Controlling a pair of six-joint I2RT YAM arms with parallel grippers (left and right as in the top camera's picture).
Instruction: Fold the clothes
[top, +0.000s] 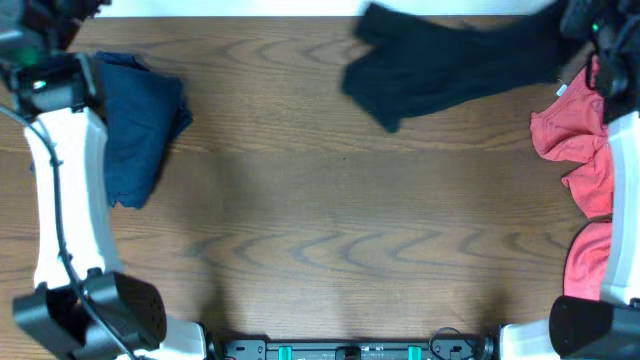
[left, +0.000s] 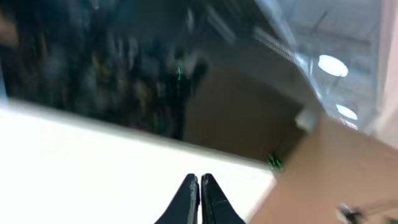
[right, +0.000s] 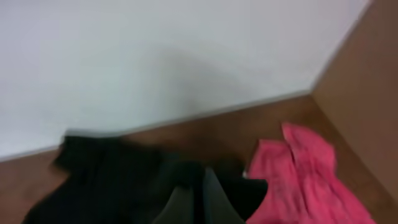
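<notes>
I should use my right gripper to pull back the black shirt trailing bunched along the table's far edge and put it down in the middle of the table before my left gripper takes it.
The black shirt hangs from my right gripper over the table's far side and is blurred; it also shows in the right wrist view. My right gripper is shut, with the black fabric gathered around its fingertips. A coral-red garment lies along the right edge, next to the right arm, and shows in the right wrist view. A navy-blue garment lies folded at the far left. My left gripper is shut and empty, raised and pointing past the table's far edge.
The wooden table fills the middle of the overhead view. The left arm runs along the left edge and the right arm along the right. A white wall stands behind the table.
</notes>
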